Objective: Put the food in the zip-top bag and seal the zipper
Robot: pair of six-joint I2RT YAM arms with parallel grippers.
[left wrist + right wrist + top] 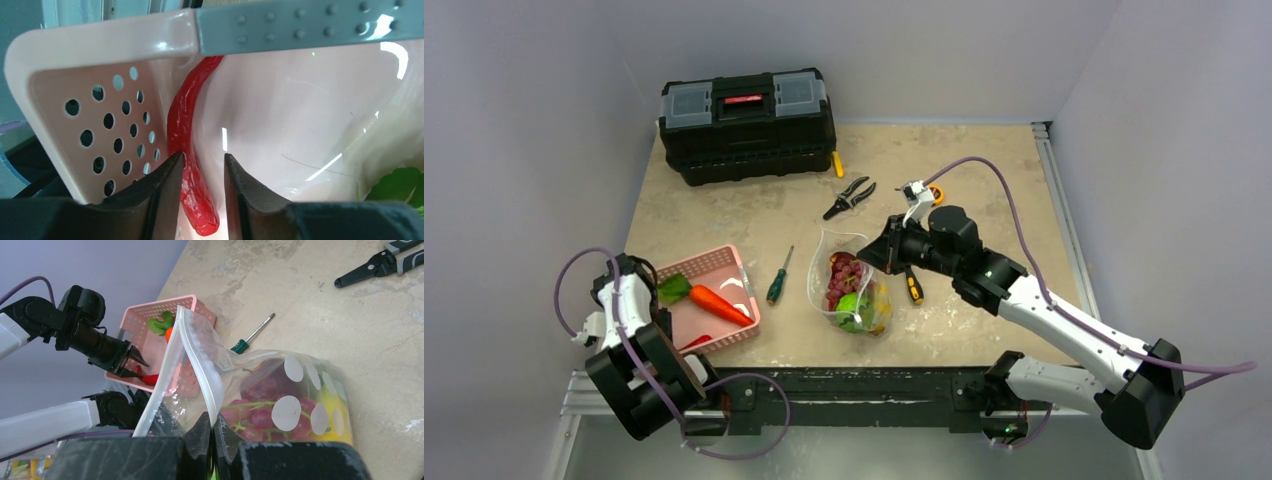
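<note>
Next, I open my left gripper wider and bring both fingers around the chili's middle (180,118), because one finger rests on the red chili (183,146) along the pink basket's side.
The pink basket (694,265) holds an orange carrot (719,303) and a red chili (182,120) lying along its perforated wall (100,115). My left gripper (201,159) straddles the chili: the left finger touches it and a gap stays on the right finger's side. The zip-top bag (849,285) stands mid-table with red grapes (260,415), a green piece (854,308) and something yellow (335,410) inside. My right gripper (212,420) is shut on the bag's mouth edge at the zipper (200,365), and the mouth gapes towards the basket.
A black toolbox (746,125) stands at the back left. Pliers (849,197) lie behind the bag, a green-handled screwdriver (778,277) between basket and bag, and a yellow-and-black screwdriver (913,288) under the right arm. The basket sits at the table's front left corner.
</note>
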